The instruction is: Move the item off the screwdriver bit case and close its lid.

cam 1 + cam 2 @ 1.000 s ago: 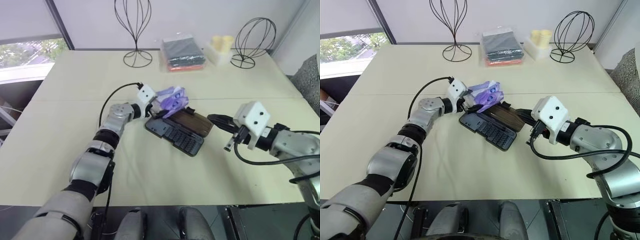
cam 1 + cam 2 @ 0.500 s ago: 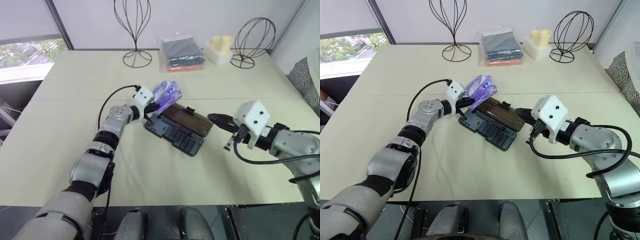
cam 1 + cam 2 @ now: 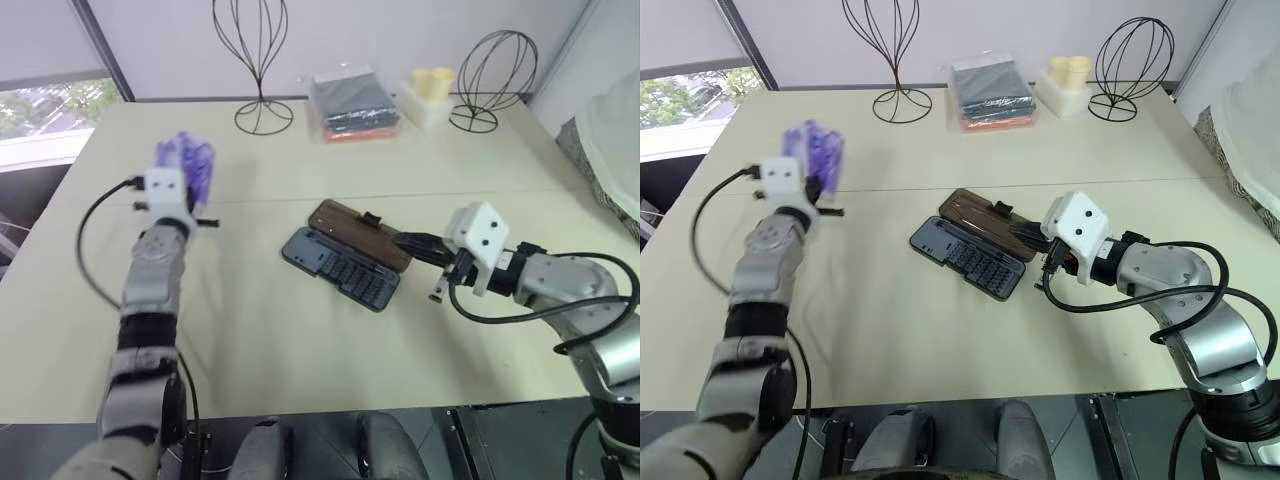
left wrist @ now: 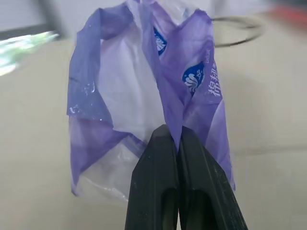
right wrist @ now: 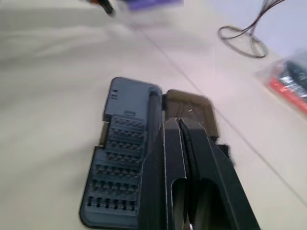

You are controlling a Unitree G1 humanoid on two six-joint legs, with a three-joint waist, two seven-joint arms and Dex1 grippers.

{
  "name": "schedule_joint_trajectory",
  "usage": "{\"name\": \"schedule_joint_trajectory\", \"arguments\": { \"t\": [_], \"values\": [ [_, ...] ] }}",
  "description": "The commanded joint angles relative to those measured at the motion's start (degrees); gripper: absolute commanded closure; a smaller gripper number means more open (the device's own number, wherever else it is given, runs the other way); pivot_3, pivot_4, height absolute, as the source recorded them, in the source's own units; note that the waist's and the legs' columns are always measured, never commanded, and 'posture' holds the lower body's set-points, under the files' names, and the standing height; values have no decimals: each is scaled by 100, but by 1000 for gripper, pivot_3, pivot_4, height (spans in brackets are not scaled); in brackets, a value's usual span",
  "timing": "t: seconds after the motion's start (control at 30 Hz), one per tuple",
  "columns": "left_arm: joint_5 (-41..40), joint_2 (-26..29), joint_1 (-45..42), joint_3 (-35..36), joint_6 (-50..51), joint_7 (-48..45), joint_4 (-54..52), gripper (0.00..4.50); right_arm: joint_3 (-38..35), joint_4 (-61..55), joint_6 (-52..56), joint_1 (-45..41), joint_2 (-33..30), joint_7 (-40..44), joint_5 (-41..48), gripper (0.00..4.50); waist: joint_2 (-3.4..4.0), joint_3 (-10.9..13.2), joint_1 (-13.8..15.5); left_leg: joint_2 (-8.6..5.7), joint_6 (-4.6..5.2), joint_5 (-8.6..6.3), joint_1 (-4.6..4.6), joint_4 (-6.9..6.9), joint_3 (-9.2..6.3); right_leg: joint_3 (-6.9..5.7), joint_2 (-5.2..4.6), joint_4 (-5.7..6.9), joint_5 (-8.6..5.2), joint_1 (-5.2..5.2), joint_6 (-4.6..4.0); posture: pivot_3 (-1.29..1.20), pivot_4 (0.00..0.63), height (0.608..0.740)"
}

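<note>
The left gripper has the packet hanging clear (image 3: 192,163) of the bit case, so it should keep moving toward the table's empty edge (image 3: 68,255) near the window and let go of the packet there.
The item, a purple-and-white plastic packet (image 3: 187,163), hangs in the air over the left part of the table, with my left gripper (image 4: 173,136) shut on its lower fold. The screwdriver bit case (image 3: 339,269) lies at the table's middle, dark grey with rows of bits, nothing on it. Its brown translucent lid (image 3: 358,230) lies open and flat behind the base, the black latch at its far edge. My right gripper (image 3: 1022,233) is shut and empty. It points level, with its tip over the lid's right end.
Along the table's far edge stand two black wire stands (image 3: 259,60) (image 3: 487,82), a clear bag of dark folded cloth (image 3: 351,104) and pale yellow cups (image 3: 432,88). The table's left edge (image 3: 40,215) runs close to the left arm.
My left gripper shut on the packet, lifted it off the case's lid and swung it far to the left. The right gripper has hardly moved. The camera shifted slightly.
</note>
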Motion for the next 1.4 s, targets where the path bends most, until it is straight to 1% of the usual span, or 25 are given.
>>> {"name": "schedule_joint_trajectory", "arguments": {
  "t": [0.03, 0.1, 0.2, 0.3, 0.43, 0.53, 0.63, 0.67, 0.77, 0.8, 1.07, 1.2, 1.3, 1.4],
  "values": [
    [-52, -32, 617, 500, 1058, 506, -1720, 4463, 106, 108, -262, -261, 100, 168, -42, 4500, -4, 2, 45, -1, -1, 1, 0, 2, 0, 1, -2, 2, 0, 1, 0, 0, 150, 740],
    [-50, -64, 911, 708, 1441, 691, -2173, 4463, 193, 225, -334, -346, 138, 250, -75, 4500, -8, 1, 64, -3, -3, 2, -4, 3, -3, 0, -2, -2, 0, 2, 0, 0, 150, 740],
    [-47, -99, 1123, 1063, 1779, 981, -2495, 4463, 271, 339, -411, -432, 191, 354, -110, 4500, -9, 1, 139, -5, -3, 2, -2, 4, -2, 1, -5, -3, 0, 5, 0, 0, 150, 740],
    [-14, -72, 1191, 1396, 1965, 1242, -2469, 4463, 313, 421, -464, -484, 233, 417, -147, 4500, -9, 1, 145, -6, -4, 2, -2, 4, -1, 0, -4, -3, 0, 4, 0, 0, 150, 740],
    [-68, -62, 1219, 1564, 2000, 1330, -2209, 4463, 326, 439, -486, -505, 275, 444, -183, 4500, -9, 1, 142, -7, -5, 2, -2, 4, -1, -1, -4, -4, 0, 4, 0, 0, 150, 740],
    [-120, -133, 1208, 1611, 1973, 1375, -2025, 3644, 291, 418, -480, -487, 281, 429, -207, 4500, -11, 1, 142, -6, -6, 2, -2, 4, 0, 0, -5, -4, 0, 4, -1, 0, 150, 740],
    [-147, -160, 1208, 1589, 1934, 1405, -1948, 2148, 248, 390, -470, -450, 274, 415, -217, 4500, -11, 0, 140, -7, -8, 3, -1, 4, 1, 0, -5, -4, 0, 4, -1, 0, 150, 740],
    [-156, -168, 1199, 1581, 1897, 1399, -1941, 1558, 236, 382, -466, -439, 269, 413, -219, 4500, -11, 1, 140, -6, -8, 3, -1, 4, 1, 0, -5, -4, 0, 4, -1, 0, 150, 740],
    [-160, -141, 1135, 1508, 1712, 1335, -1949, 92, 198, 357, -446, -409, 253, 400, -231, 4500, -11, 0, 138, -6, -8, 3, -1, 3, 1, 0, -5, -4, 0, 4, -1, 0, 150, 740],
    [-184, -137, 1083, 1479, 1573, 1296, -1975, 28, 187, 348, -438, -400, 249, 393, -233, 4500, -11, 1, 138, -6, -8, 3, -1, 3, 1, -1, -5, -4, 0, 4, -1, 0, 150, 740],
    [65, -10, 634, 913, 624, 1263, -2331, 28, 151, 295, -376, -353, 229, 363, -228, 4500, -13, 1, 140, -6, -11, 4, -2, 3, 2, 0, -7, -6, 1, 4, -1, 0, 150, 740],
    [-104, -88, 296, 502, 599, 945, -2368, 28, 132, 308, -365, -336, 223, 342, -238, 4500, -13, 1, 146, -7, -11, 4, -3, 2, 3, 0, -7, -6, 1, 4, -1, 0, 150, 740],
    [-436, -142, 191, 68, 434, 182, -2162, 28, 67, 497, -438, -430, 279, 144, -390, 4500, -13, 1, 138, -7, -10, 4, -2, 2, 6, 1, -7, -6, 1, 4, -1, 0, 150, 740],
    [-804, -83, 271, -402, 594, -761, -1990, 28, 10, 963, -421, -690, 385, -373, -768, 4500, -13, 1, 129, -7, -11, 4, -1, 2, 8, 0, -7, -6, 1, 4, -1, 0, 150, 740]
  ]
}}
